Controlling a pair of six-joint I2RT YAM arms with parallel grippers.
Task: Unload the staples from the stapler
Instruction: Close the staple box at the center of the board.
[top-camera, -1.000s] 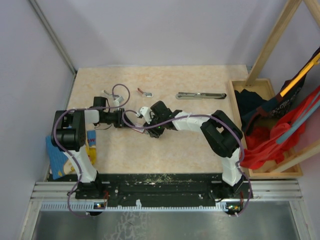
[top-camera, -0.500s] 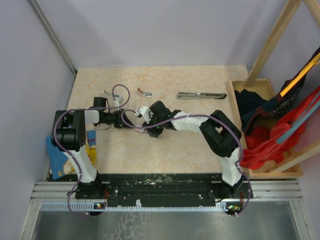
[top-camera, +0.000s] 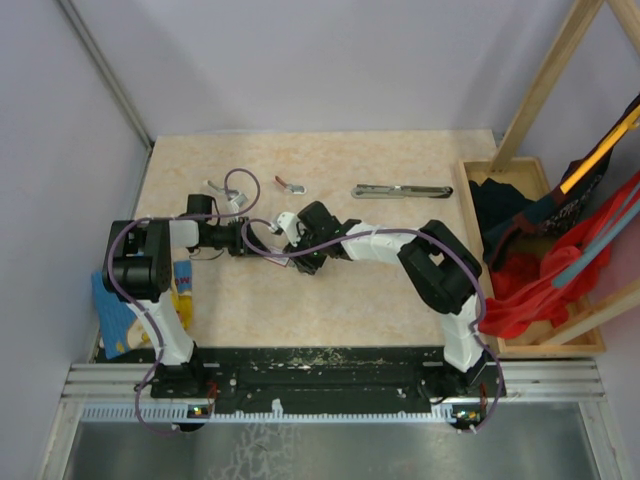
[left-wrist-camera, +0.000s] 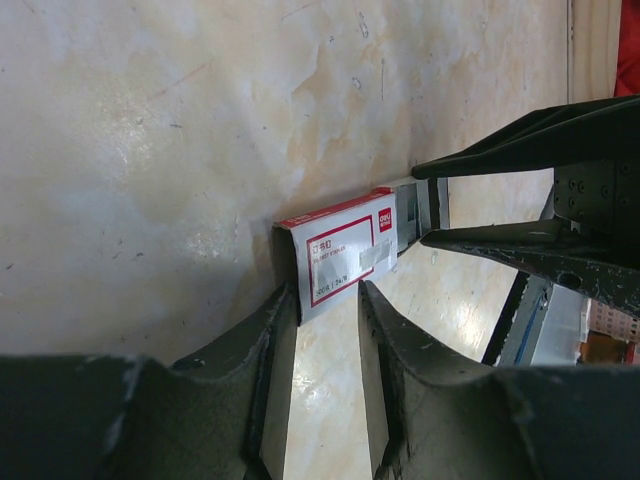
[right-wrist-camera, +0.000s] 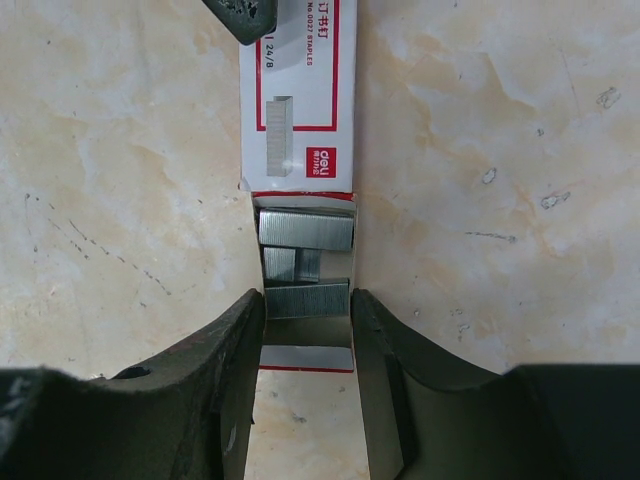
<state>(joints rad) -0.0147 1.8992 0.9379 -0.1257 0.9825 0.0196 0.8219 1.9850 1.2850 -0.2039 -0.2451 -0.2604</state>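
I should back my right gripper off, because it pinches the sides of the drawn-out tray (right-wrist-camera: 306, 268), and then push the tray's end (right-wrist-camera: 306, 358) with it while my left gripper steadies the sleeve.
The stapler (top-camera: 402, 190) lies opened out flat at the back right of the table, away from both arms. At mid-table both grippers meet on a white-and-red staple box (top-camera: 286, 221). My left gripper (left-wrist-camera: 326, 292) is opening slightly at the end of the box's sleeve (left-wrist-camera: 340, 255). From the opposite side, my right gripper (right-wrist-camera: 307, 300) is shut on the drawn-out inner tray (right-wrist-camera: 305, 358). In that tray lie grey strips of staples (right-wrist-camera: 305, 230). The right gripper's dark fingers (left-wrist-camera: 520, 150) show in the left wrist view, on either side of the tray.
A small silvery clip with a red tail (top-camera: 291, 184) and small white bits (top-camera: 215, 186) lie at the back left. A blue-and-yellow item (top-camera: 120, 310) sits at the left edge. A wooden crate with cloths (top-camera: 530, 250) borders the table on the right.
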